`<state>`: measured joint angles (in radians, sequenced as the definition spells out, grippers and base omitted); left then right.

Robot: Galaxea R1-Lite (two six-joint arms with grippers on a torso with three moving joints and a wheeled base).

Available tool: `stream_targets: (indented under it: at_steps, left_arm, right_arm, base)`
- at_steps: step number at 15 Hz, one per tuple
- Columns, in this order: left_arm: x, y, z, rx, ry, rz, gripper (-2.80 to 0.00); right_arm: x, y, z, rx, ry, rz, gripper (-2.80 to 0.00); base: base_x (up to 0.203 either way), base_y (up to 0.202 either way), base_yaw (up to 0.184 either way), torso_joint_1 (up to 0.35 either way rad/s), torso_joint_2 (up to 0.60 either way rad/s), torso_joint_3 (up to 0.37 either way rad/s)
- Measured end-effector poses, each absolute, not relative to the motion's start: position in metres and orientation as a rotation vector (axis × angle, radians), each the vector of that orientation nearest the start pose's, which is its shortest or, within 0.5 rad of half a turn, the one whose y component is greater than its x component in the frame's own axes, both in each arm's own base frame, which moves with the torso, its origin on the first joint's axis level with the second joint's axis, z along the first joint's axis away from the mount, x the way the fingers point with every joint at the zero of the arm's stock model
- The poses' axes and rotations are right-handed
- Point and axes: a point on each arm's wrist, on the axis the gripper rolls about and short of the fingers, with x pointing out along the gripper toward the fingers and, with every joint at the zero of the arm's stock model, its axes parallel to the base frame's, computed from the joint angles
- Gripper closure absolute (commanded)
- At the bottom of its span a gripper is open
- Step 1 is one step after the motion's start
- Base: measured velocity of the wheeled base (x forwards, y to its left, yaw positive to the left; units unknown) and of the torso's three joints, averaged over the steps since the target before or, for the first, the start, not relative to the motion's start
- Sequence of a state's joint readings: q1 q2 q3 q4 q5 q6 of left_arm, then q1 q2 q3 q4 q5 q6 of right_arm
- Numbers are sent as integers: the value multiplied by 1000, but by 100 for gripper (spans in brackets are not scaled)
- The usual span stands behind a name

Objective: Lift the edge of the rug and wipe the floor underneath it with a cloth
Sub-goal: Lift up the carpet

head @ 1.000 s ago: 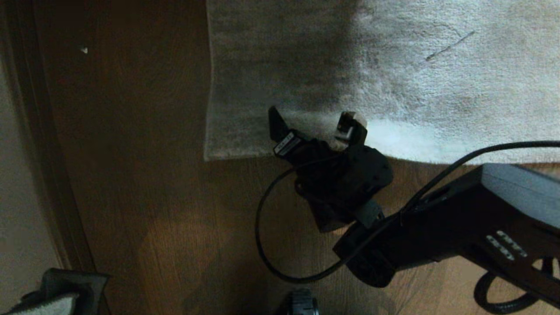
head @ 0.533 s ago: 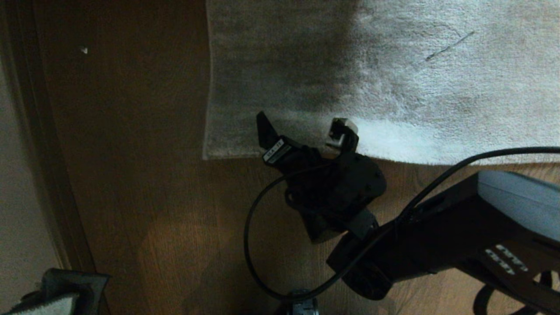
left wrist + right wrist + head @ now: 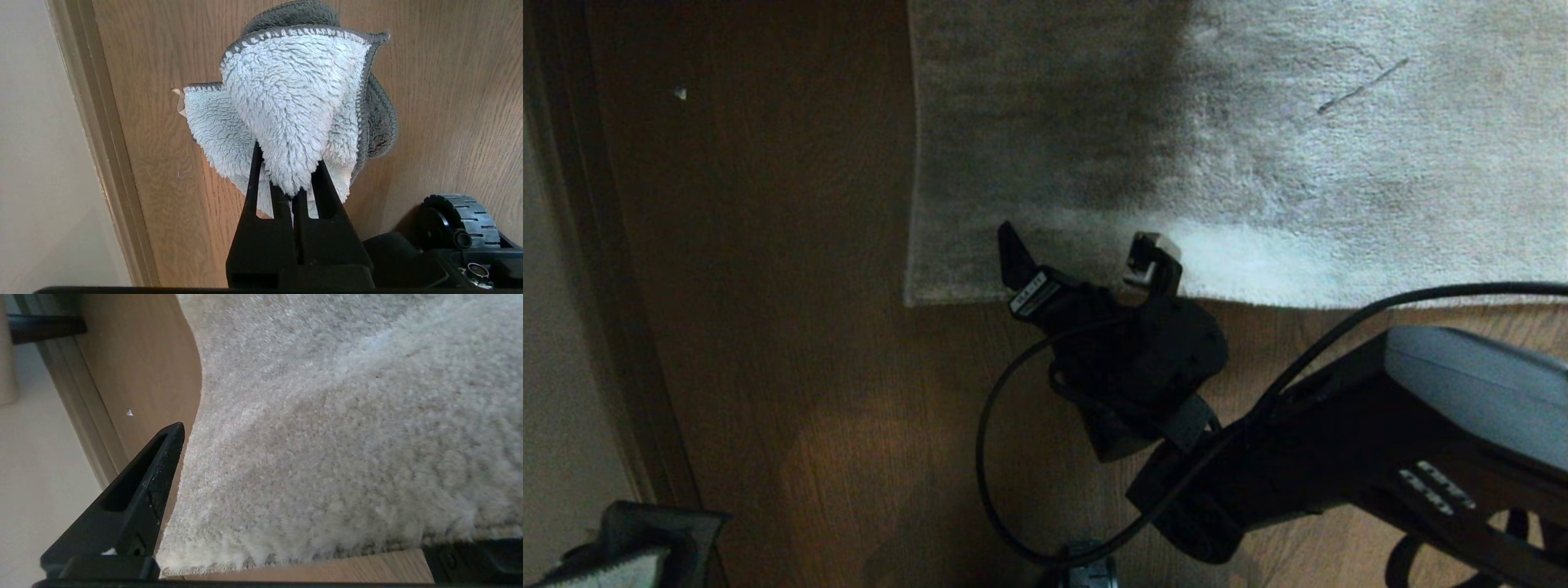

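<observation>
My gripper will make the rug corner (image 3: 912, 299) fold back diagonally and droop when it lifts the rug's edge, because the rug's side border (image 3: 200, 375) bends in a soft wave.
The light grey-beige rug (image 3: 1258, 122) lies flat on the brown wood floor (image 3: 792, 367). Its near rug edge (image 3: 1298, 296) runs across the head view to a corner (image 3: 913, 296). My right gripper (image 3: 1082, 249) is open and straddles that edge close to the corner, one finger (image 3: 155, 486) above the rug and the other under it. The shaggy rug edge (image 3: 286, 551) lies between the jaws. My left gripper (image 3: 289, 183) is parked at the lower left, shut on the fluffy pale grey-white cloth (image 3: 286, 102) with its dark grey backing.
A wooden skirting board (image 3: 605, 286) runs along the left, with a pale wall above it. A black cable (image 3: 988, 441) loops off the right wrist. The base's wheel (image 3: 461, 220) sits near the left gripper. A small white speck (image 3: 680, 94) lies on the floor.
My right gripper has shifted a little left along the rug edge, toward the corner, still open. The left gripper and the cloth have not moved.
</observation>
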<state>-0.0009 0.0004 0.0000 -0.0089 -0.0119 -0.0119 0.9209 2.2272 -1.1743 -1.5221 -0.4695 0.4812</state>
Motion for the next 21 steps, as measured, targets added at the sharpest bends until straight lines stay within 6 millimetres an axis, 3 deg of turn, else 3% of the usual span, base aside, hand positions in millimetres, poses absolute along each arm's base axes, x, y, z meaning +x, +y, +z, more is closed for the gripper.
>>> stream_targets:
  at_steps: [18,19,21]
  left_arm:
    - [-23,0,76,-12,-9,-13,0]
    - [-23,0,77,-12,-9,-13,0]
    - [-23,0,77,-12,-9,-13,0]
  right_arm:
    - [272,327,169,761,-263,508,-280]
    - [272,326,168,760,-263,507,0]
    - [273,326,167,757,-261,505,0]
  base:
    - [0,0,0,0,0,0]
    - [0,0,0,0,0,0]
    - [0,0,0,0,0,0]
